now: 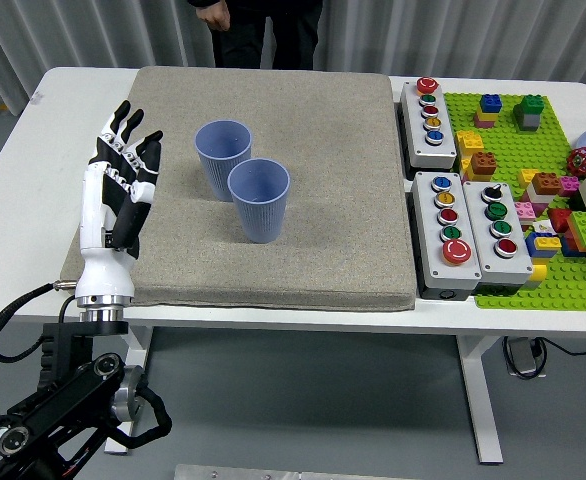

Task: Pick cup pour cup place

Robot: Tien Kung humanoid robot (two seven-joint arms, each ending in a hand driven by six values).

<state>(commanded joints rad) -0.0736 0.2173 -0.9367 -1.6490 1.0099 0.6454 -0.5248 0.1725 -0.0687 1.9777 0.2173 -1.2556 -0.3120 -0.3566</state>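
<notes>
I expect the near cup to be empty when I tip it to pour, because only plain blue can be seen inside the cup's open rim.
Two blue ribbed cups stand upright on a grey mat. The near cup is just right of and in front of the far cup; they look to touch or nearly touch. My left hand is raised over the mat's left edge, fingers spread and pointing away from me, empty. It is a hand's width left of the far cup. The right arm is out of view.
Three grey button boxes sit right of the mat. A green baseplate with loose bricks fills the far right. A person stands at the table's far side, hands at rest.
</notes>
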